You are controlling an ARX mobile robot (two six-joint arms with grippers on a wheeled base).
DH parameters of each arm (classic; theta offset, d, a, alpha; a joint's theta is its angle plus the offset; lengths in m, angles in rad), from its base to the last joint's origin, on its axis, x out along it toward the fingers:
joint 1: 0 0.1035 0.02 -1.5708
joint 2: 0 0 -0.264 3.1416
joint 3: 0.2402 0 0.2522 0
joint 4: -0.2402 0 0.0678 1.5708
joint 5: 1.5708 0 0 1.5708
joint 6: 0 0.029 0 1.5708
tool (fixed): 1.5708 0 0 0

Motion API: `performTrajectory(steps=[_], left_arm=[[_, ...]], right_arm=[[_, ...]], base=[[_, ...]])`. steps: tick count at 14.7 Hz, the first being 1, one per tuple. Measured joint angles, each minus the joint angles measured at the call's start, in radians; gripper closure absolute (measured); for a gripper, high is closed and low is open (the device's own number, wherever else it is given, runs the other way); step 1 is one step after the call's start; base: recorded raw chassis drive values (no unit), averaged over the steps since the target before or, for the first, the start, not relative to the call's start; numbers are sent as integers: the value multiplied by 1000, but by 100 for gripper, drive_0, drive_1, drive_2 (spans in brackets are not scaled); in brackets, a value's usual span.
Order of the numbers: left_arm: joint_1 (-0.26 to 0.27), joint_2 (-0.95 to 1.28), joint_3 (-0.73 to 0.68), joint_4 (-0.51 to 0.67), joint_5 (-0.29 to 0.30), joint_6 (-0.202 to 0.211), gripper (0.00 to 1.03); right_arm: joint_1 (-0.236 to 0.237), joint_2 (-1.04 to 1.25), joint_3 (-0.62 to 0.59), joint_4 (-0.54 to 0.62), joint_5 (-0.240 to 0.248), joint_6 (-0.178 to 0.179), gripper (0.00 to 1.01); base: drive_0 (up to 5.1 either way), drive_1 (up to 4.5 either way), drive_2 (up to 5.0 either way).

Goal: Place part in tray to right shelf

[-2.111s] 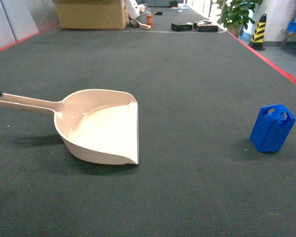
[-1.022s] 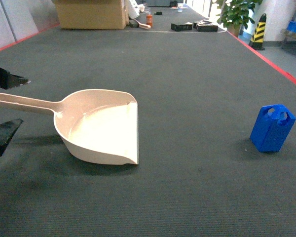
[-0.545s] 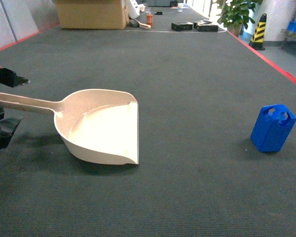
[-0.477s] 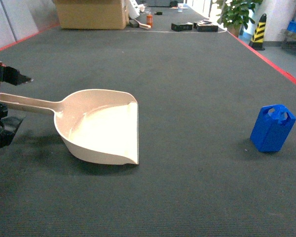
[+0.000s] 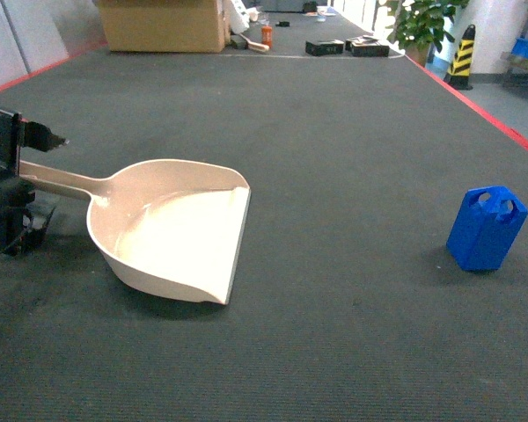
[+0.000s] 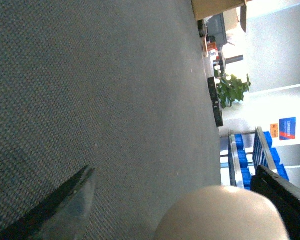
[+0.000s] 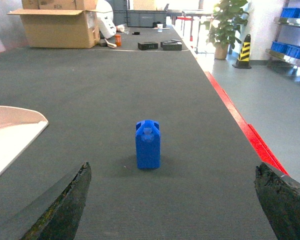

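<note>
The blue part (image 5: 487, 229) will stay standing on the table when I lift the cream tray by its handle, because the part is beside the tray and not in its hollow (image 5: 169, 227).
The cream tray (image 5: 172, 237) lies on the dark table at left, its handle pointing left and its lip slanted toward the front right. My left gripper (image 5: 48, 180) is open, with one finger on each side of the handle. In the left wrist view the rounded handle end (image 6: 222, 215) sits between the spread fingers, close to the right one. The blue part (image 5: 486, 229) stands upright on the table at far right. It also stands ahead of my right gripper (image 7: 182, 205), which is open and empty, and is a good way off. The tray's lip (image 7: 10, 135) shows at left.
A red line (image 5: 502, 123) marks the table's right edge. A cardboard box (image 5: 163, 25), small black boxes (image 5: 348, 47) and a potted plant (image 5: 420, 26) stand far back. A steel rack with blue crates (image 7: 290, 20) and a striped post (image 5: 462, 57) are beyond the red line.
My left gripper has come in from the left edge and now straddles the handle. The tray has swung, so its lip slants instead of running straight. The part has not moved.
</note>
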Motion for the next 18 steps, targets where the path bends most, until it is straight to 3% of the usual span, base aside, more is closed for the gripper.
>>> performTrajectory(steps=[5, 6, 7, 11, 13, 15, 18], left_arm=[[-2, 6, -3, 72, 50, -24, 62], [-3, 6, -18, 92, 55, -27, 80], [-3, 5, -31, 109, 60, -40, 87], [-12, -78, -151, 207, 48, -50, 88], [-25, -169, -224, 216, 56, -84, 88], [-55, -274, -303, 220, 63, -134, 88], [-153, -340, -388, 217, 39, -257, 89]], right_arm=[[0, 0, 0, 0, 0, 0, 3], [0, 0, 0, 0, 0, 0, 3], [0, 0, 0, 0, 0, 0, 3], [0, 0, 0, 0, 0, 0, 3], [0, 0, 0, 0, 0, 0, 3], [0, 0, 0, 0, 0, 0, 3], [0, 0, 0, 0, 0, 0, 3]], base=[[0, 0, 0], [0, 0, 0], [0, 0, 0], [0, 0, 0], [0, 0, 0], [0, 0, 0], [0, 0, 0]])
